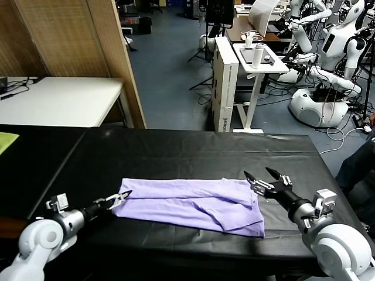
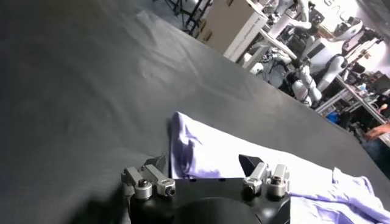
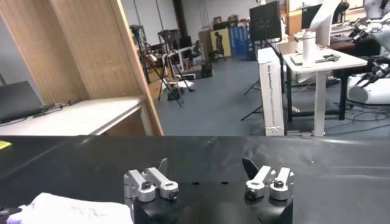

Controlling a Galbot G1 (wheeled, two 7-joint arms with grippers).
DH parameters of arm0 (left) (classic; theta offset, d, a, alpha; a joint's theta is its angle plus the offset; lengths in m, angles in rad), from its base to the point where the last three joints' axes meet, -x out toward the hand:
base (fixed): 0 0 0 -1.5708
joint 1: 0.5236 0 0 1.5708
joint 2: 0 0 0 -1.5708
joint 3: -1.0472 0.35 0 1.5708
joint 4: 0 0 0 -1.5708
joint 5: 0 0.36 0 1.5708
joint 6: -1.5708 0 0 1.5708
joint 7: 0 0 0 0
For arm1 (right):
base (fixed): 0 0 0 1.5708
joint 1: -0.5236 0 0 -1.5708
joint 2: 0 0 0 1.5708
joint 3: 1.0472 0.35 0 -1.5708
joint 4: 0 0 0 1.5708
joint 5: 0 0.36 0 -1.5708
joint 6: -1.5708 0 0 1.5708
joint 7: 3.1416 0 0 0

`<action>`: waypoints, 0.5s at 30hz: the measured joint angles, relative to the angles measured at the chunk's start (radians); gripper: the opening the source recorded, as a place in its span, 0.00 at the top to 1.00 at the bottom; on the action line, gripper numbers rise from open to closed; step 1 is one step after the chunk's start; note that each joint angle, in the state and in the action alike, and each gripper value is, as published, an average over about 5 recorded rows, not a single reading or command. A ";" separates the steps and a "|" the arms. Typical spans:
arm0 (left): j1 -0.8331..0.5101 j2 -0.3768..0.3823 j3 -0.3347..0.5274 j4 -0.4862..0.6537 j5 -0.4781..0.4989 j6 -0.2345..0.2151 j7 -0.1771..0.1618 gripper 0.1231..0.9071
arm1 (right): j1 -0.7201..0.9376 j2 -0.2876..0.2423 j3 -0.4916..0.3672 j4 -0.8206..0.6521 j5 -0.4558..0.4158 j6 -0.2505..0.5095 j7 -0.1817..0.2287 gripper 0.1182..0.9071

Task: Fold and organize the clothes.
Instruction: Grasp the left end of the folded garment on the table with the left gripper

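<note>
The bunched end (image 1: 241, 215) lies loose next to my open right gripper, so the whole lavender T-shirt (image 1: 167, 205) will slide with it when my left gripper pulls.
The lavender T-shirt (image 1: 193, 205) lies folded into a long band across the black table (image 1: 193, 152), with a bunched layer at its right end. My left gripper (image 1: 120, 199) is open at the shirt's left end, low over the table. In the left wrist view its jaws stand wide apart (image 2: 204, 163), with the shirt's edge (image 2: 201, 152) just ahead between them. My right gripper (image 1: 262, 175) is open and empty, just above the shirt's right end. In the right wrist view (image 3: 206, 167) only a corner of the shirt (image 3: 73, 210) shows.
A yellow-green item (image 1: 6, 140) lies at the table's far left edge. A white table (image 1: 58, 99) and a wooden screen (image 1: 76, 41) stand behind on the left. A white cart (image 1: 258, 58) and other robots (image 1: 328, 64) stand behind on the right.
</note>
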 joint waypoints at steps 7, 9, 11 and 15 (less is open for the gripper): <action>-0.002 -0.010 0.009 0.006 -0.001 0.000 -0.001 0.07 | 0.002 0.005 -0.007 0.002 -0.010 -0.001 0.000 0.00; -0.002 -0.010 0.010 0.006 -0.001 0.000 -0.002 0.12 | 0.003 0.008 -0.009 0.001 -0.013 -0.001 -0.001 0.00; -0.002 -0.010 0.010 0.006 -0.001 0.000 -0.004 0.16 | 0.004 0.011 -0.012 0.002 -0.016 -0.001 -0.001 0.00; -0.001 -0.008 0.010 0.007 0.000 0.001 -0.006 0.26 | 0.009 0.016 -0.021 0.001 -0.024 -0.001 -0.003 0.00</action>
